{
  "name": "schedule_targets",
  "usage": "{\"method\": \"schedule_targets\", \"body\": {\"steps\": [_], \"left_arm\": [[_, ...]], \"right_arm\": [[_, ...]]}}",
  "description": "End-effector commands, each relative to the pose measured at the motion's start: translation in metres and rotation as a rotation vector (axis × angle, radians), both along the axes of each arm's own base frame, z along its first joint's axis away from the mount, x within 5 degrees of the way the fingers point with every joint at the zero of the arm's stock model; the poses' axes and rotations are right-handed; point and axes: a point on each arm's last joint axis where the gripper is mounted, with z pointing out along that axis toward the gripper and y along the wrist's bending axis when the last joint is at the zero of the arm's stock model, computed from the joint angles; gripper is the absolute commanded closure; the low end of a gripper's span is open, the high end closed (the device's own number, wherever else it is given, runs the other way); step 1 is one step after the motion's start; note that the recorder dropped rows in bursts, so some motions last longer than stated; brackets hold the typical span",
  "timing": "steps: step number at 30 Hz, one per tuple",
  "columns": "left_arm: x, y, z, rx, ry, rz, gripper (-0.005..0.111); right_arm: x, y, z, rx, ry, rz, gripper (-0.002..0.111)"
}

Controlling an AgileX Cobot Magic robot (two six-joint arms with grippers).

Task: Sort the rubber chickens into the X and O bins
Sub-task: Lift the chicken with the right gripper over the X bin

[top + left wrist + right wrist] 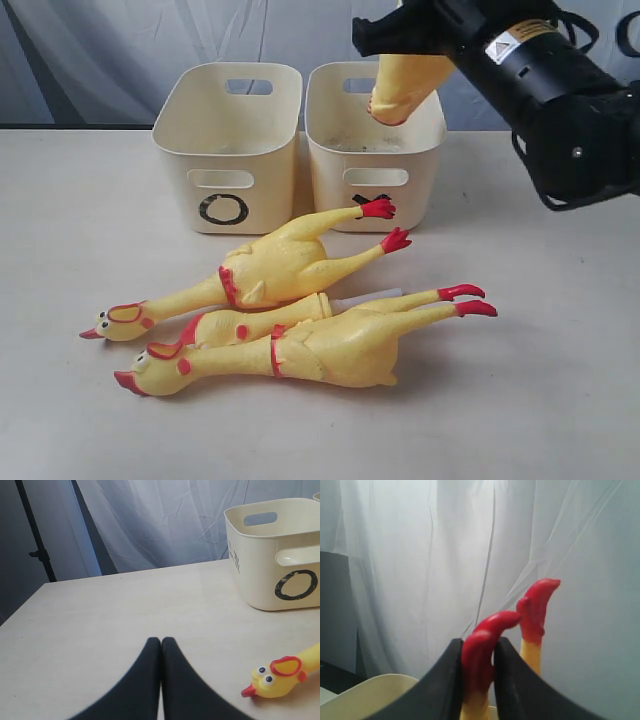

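Observation:
My right gripper should keep going down until the headless chicken body (pixel 406 90) is deep inside, then let go, since the body hangs over the X bin's opening (pixel 358 128).
The cream O bin (pixel 228 150) and the X bin (pixel 375 190) stand side by side at the back. My right gripper (pixel 397 42) hangs above the X bin, shut on a red foot (pixel 479 655) of the headless chicken body (pixel 408 85), whose lower end is still above that bin. In front of the bins lie two long whole chickens (pixel 275 265) (pixel 320 348) with the head-and-neck piece (pixel 250 322) between them. My left gripper (pixel 161 641) is shut on nothing, low over bare table, near a chicken head (pixel 275 677) and the O bin (pixel 272 555).
A pale curtain (pixel 120 50) hangs behind the table. The table's far edge runs just behind the bins. Bare tabletop (pixel 560 380) lies to the right of the chickens and to the left of the O bin. A dark stand (pixel 37 545) is beyond the table's corner.

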Motion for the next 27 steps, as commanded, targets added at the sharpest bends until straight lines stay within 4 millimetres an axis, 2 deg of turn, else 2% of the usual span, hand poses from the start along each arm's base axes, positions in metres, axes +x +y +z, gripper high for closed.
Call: {"method": "schedule_targets", "body": {"steps": [1, 5, 9, 20, 25, 27], "left_arm": [[0.000, 0.000, 0.000, -0.010, -0.009, 0.005, 0.107], [0.000, 0.000, 0.000, -0.010, -0.009, 0.005, 0.107], [0.000, 0.000, 0.000, -0.010, -0.009, 0.005, 0.107], [0.000, 0.000, 0.000, -0.010, -0.009, 0.005, 0.107], [0.000, 0.000, 0.000, -0.010, -0.009, 0.005, 0.107], [0.000, 0.000, 0.000, -0.010, -0.009, 0.005, 0.107]], "right_arm": [[0.025, 0.015, -0.010, -0.053, -0.041, -0.013, 0.109], [0.050, 0.030, -0.030, -0.089, 0.033, -0.004, 0.109], [0.059, 0.034, -0.048, -0.108, 0.163, -0.005, 0.109], [0.067, 0.035, -0.078, -0.160, 0.272, -0.008, 0.109], [0.068, 0.035, -0.082, -0.162, 0.281, -0.011, 0.109], [0.068, 0.035, -0.081, -0.159, 0.274, -0.013, 0.102]]}}
